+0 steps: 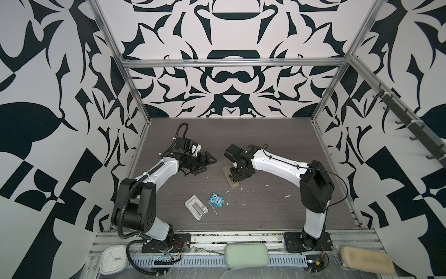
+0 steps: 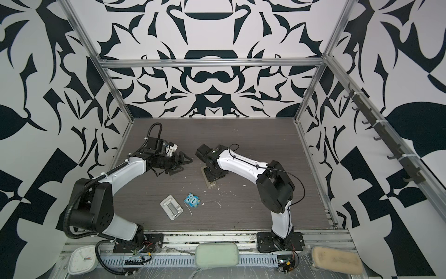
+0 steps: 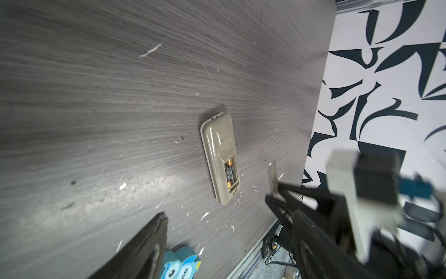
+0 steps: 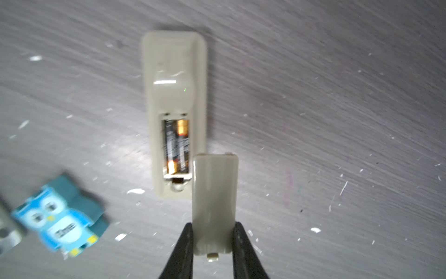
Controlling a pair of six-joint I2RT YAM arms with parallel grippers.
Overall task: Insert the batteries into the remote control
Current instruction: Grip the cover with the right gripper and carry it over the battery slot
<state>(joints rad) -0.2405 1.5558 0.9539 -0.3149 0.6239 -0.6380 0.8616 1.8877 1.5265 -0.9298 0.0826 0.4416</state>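
I should shift the battery cover [image 4: 215, 193] overhanging the remote's long edge, beside the battery bay, across with my right gripper until the cover's tabs face the bay's slots [image 4: 175, 114].
The remote control [image 4: 173, 72] lies face down on the table, beige back up. Its battery bay is uncovered, and the two batteries [image 4: 177, 147] lie side by side in it, dark with orange bands; the left wrist view shows the remote [image 3: 218, 145] and batteries [image 3: 229, 172] too. My right gripper [image 4: 213, 225] is shut on the beige battery cover [image 4: 214, 198], held just beside the bay's end. In both top views the right gripper [image 1: 233, 178] hangs over the remote [image 1: 234, 185] [image 2: 212, 184]. My left gripper [image 1: 205, 164] [image 3: 214, 210] is open and empty, left of the remote.
A blue owl-shaped item [image 1: 217, 200] and a white tray [image 1: 189, 201] with a metal piece lie nearer the front, between the arms. White flecks dot the dark wood table. Patterned walls with metal rails close in the back and sides.
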